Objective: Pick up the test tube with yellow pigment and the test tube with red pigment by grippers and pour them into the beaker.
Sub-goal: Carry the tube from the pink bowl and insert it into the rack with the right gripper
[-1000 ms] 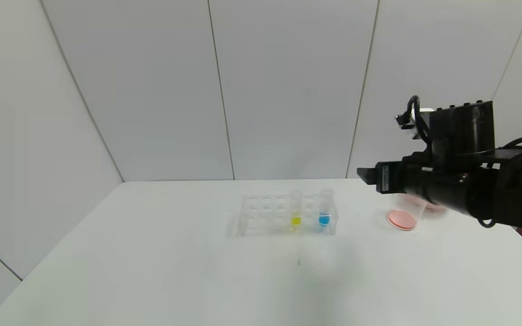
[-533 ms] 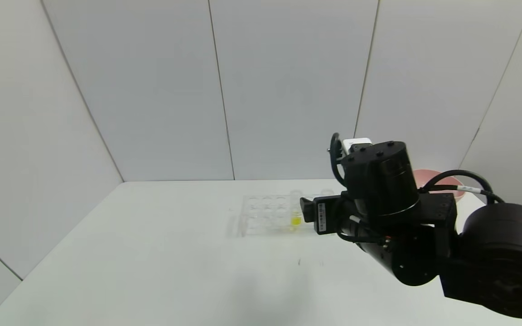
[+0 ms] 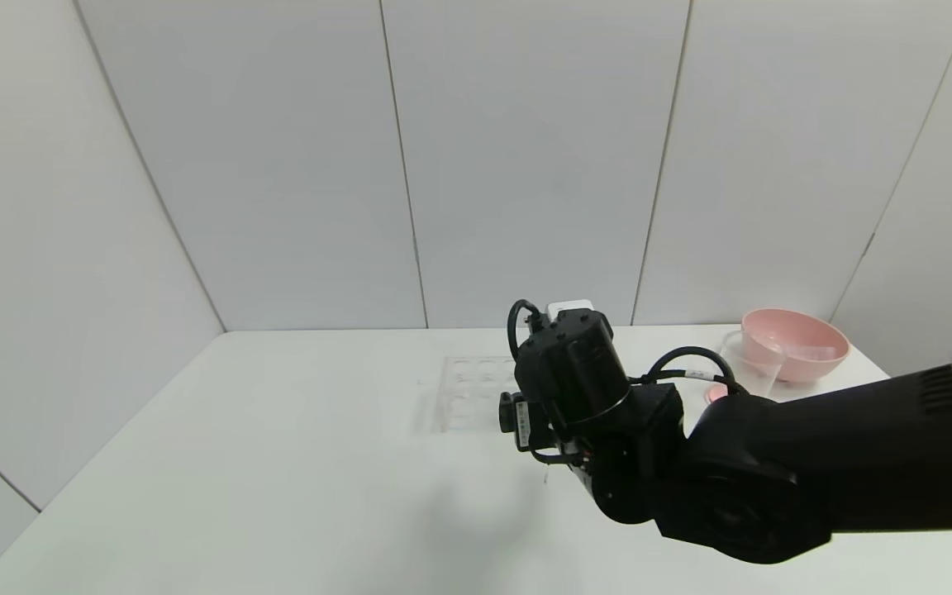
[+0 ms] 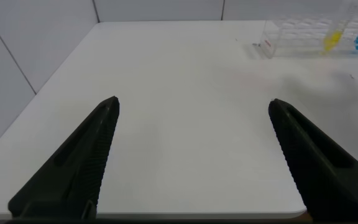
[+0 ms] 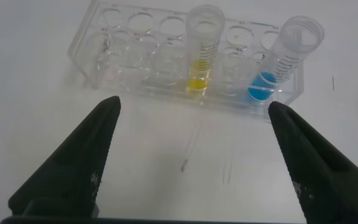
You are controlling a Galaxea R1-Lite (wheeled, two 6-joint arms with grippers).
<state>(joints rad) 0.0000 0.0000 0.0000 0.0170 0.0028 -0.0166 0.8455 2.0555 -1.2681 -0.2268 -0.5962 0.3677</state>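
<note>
The liquid at the beaker's bottom [image 3: 716,393] looks pink, so it will turn orange when the robot pours in the test tube with yellow pigment [image 5: 201,53].
The test tube with yellow pigment [image 5: 202,53] stands upright in a clear rack [image 5: 135,46], with a blue-liquid tube [image 5: 288,56] a few holes away. My right gripper [image 5: 194,106] hovers open and empty over the table just in front of the rack. In the head view the right arm [image 3: 592,405] hides both tubes, leaving only the rack's left end [image 3: 468,388] showing. The clear beaker [image 3: 753,370], pinkish at its bottom, stands behind the arm. The test tube with red pigment is out of view. My left gripper [image 4: 194,104] is open above bare table, far from the rack [image 4: 303,38].
A pink bowl [image 3: 794,343] sits behind the beaker at the table's far right. White wall panels close off the back and left side. The table's front edge shows under the left gripper in its wrist view.
The right arm has swung left and down from beside the beaker to in front of the rack, now covering the tubes in the head view and uncovering the bowl.
</note>
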